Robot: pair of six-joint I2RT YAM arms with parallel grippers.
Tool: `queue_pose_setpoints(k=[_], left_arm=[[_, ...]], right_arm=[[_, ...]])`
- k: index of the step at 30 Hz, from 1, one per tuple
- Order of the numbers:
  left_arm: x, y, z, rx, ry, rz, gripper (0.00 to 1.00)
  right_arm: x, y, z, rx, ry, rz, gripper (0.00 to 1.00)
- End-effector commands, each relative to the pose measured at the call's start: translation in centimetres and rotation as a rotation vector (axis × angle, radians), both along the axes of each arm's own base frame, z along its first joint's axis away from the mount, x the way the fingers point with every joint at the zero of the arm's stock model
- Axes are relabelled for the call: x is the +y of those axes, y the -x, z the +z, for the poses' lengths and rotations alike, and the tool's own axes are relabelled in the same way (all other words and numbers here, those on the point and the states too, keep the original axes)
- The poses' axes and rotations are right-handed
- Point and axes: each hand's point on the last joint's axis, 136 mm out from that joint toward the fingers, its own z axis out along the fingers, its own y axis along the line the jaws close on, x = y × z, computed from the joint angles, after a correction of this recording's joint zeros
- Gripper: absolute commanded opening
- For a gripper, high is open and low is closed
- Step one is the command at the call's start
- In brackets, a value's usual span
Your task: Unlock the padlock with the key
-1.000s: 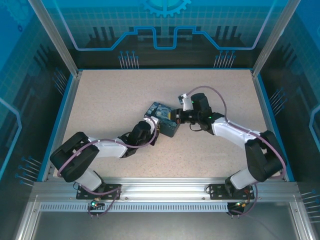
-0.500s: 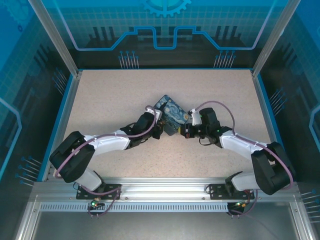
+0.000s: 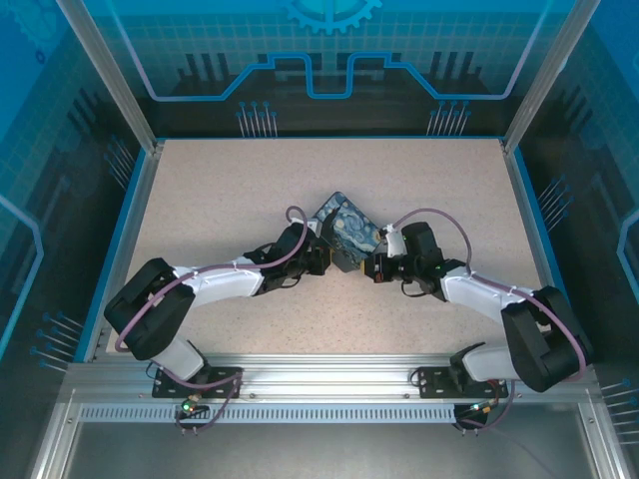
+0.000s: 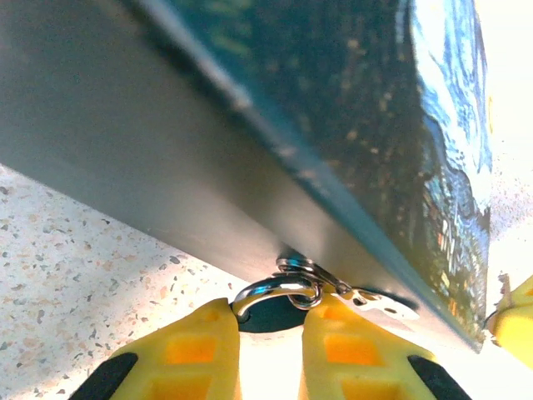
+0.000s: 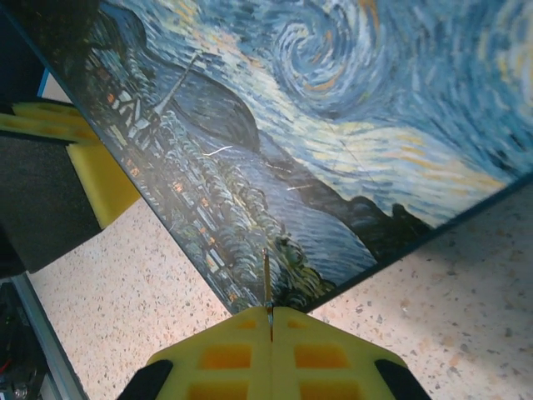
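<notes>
My right gripper should back away while my left gripper sets the box down square (image 3: 351, 228), as the box is tilted with its lid corner (image 5: 279, 282) at the key.
The blue-and-yellow swirl-painted box (image 3: 350, 227) lies mid-table between both arms. In the left wrist view the tiny padlock (image 4: 279, 317) hangs from a metal ring on the box's lower edge (image 4: 250, 208); its silver shackle (image 4: 268, 292) loops through the ring. My left gripper (image 4: 273, 309) is shut on the padlock's dark body, one yellow finger on each side. My right gripper (image 5: 271, 312) is shut on the key (image 5: 266, 279), a thin sliver pointing at the painted lid (image 5: 333, 125). From above, the left gripper (image 3: 321, 257) and the right gripper (image 3: 369, 265) meet at the box's near corner.
Speckled table (image 3: 220, 190) stretches bare to the left, back and right of the box. Blue walls and metal posts ring it. A yellow fingertip of the right gripper shows at the left wrist view's right edge (image 4: 516, 310).
The box has turned and slid right. My right gripper has drawn back toward the near side, and my left gripper has pushed forward and right, staying at the box's near corner.
</notes>
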Motion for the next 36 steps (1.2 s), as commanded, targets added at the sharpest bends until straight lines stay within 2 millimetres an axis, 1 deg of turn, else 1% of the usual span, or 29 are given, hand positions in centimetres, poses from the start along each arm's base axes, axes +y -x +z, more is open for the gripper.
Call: queue_pose_setpoints(k=[1,5,8,13,16,18,21,25,28,32,36], left_arm=[[-1.3,-0.6,1.6,-0.015,0.068,0.006,0.02],[-1.0,-0.6,1.3,-0.015,0.064,0.014,0.01],[-1.0,-0.6,1.2,-0.014,0.066,0.020,0.01],[-1.3,-0.6,1.5,0.008,0.112,0.037,0.01],[-2.0,-0.5,2.2,0.049,0.185,0.062,0.00],[-2.4,-0.5,2.6,0.079,0.235,0.089,0.00],[-2.4,-0.6,3.1,0.115,0.290,0.141,0.00],[-2.2,-0.5,3.9,0.145,0.373,0.205,0.00],[-2.3,-0.4,4.3,0.176,0.442,0.235,0.00],[-3.1,-0.1,4.5,0.232,0.529,0.242,0.00],[-3.6,0.0,4.7,0.254,0.560,0.234,0.00]], right_arm=[[-0.4,-0.9,2.4,-0.082,-0.037,-0.008,0.00],[-0.8,-1.1,4.1,-0.114,-0.059,-0.012,0.00],[-1.5,-0.9,4.5,-0.120,-0.054,-0.032,0.00],[-2.6,-0.1,4.7,-0.123,-0.039,-0.047,0.00],[-2.8,0.9,3.9,-0.113,-0.009,-0.027,0.00],[-2.4,1.6,3.3,-0.121,0.007,0.002,0.00],[-1.4,2.9,2.4,-0.151,0.062,0.065,0.00],[-0.1,3.6,1.5,-0.193,0.119,0.134,0.00],[0.6,3.4,0.8,-0.219,0.130,0.165,0.00],[2.2,3.1,0.0,-0.245,0.172,0.248,0.00],[3.4,2.5,-0.4,-0.268,0.208,0.309,0.00]])
